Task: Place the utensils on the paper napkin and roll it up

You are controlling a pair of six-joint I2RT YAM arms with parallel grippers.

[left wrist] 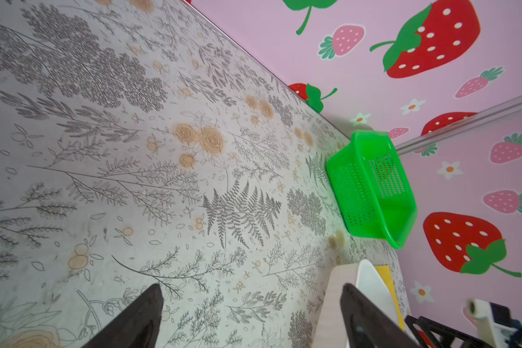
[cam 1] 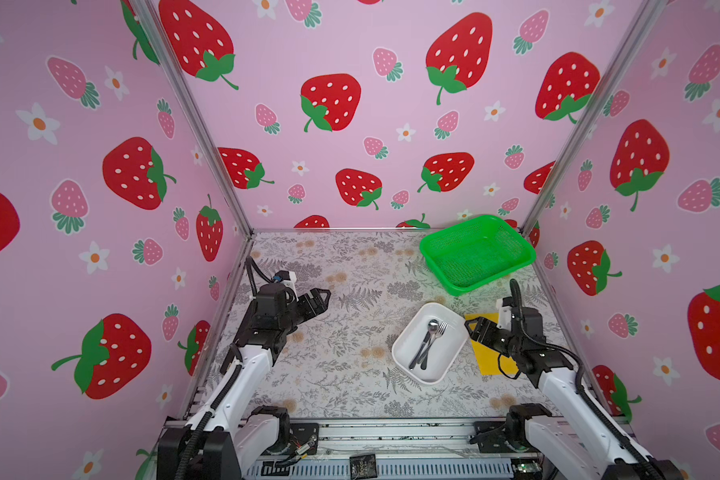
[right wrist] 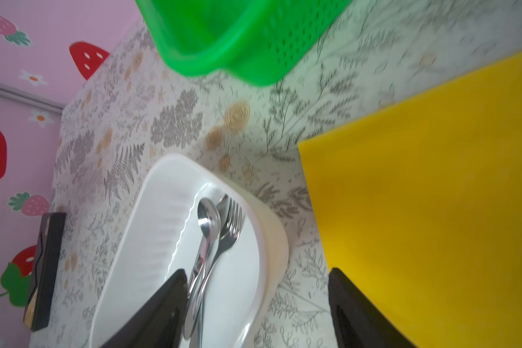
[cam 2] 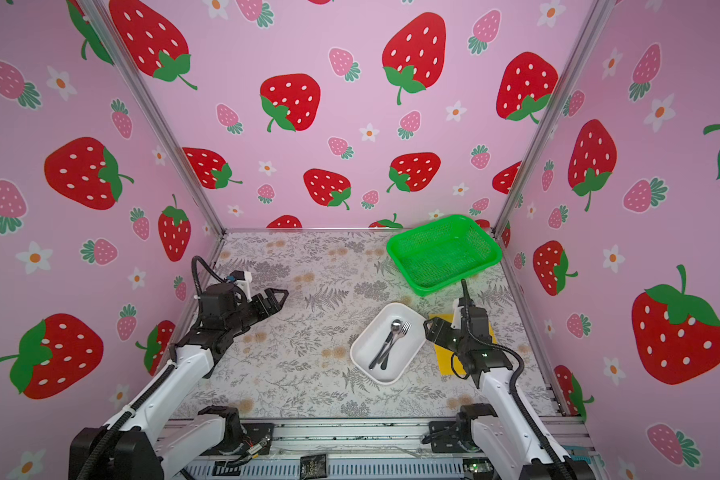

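Observation:
Next, my right gripper pushes the white tray [cam 1: 444,354] toward my left gripper before pulling in the yellow paper napkin, as the tray fills the space beside it.
The utensils [cam 1: 427,343] [cam 2: 391,343], a spoon, a fork and a third slim piece with dark handles, lie together in a white tray [cam 1: 447,353] [cam 2: 406,361] right of the table's middle. The right wrist view shows their shiny heads [right wrist: 216,229] in the tray [right wrist: 163,217]. Just right of the tray the yellow paper napkin [cam 1: 486,360] [cam 2: 445,361] [right wrist: 434,195] lies flat, partly hidden under my right arm. My right gripper [cam 1: 472,328] [cam 2: 428,328] [right wrist: 257,271] is open above the gap between tray and napkin, holding nothing. At the table's left my left gripper [cam 1: 327,295] [cam 2: 284,294] [left wrist: 251,286] is open and empty.
A green mesh basket [cam 1: 476,253] [cam 2: 443,251] [left wrist: 371,186] [right wrist: 238,36] stands at the back right corner, close behind the tray and napkin. Strawberry-print walls close in the table on three sides. The tray's edge [left wrist: 369,280] shows beside one left finger.

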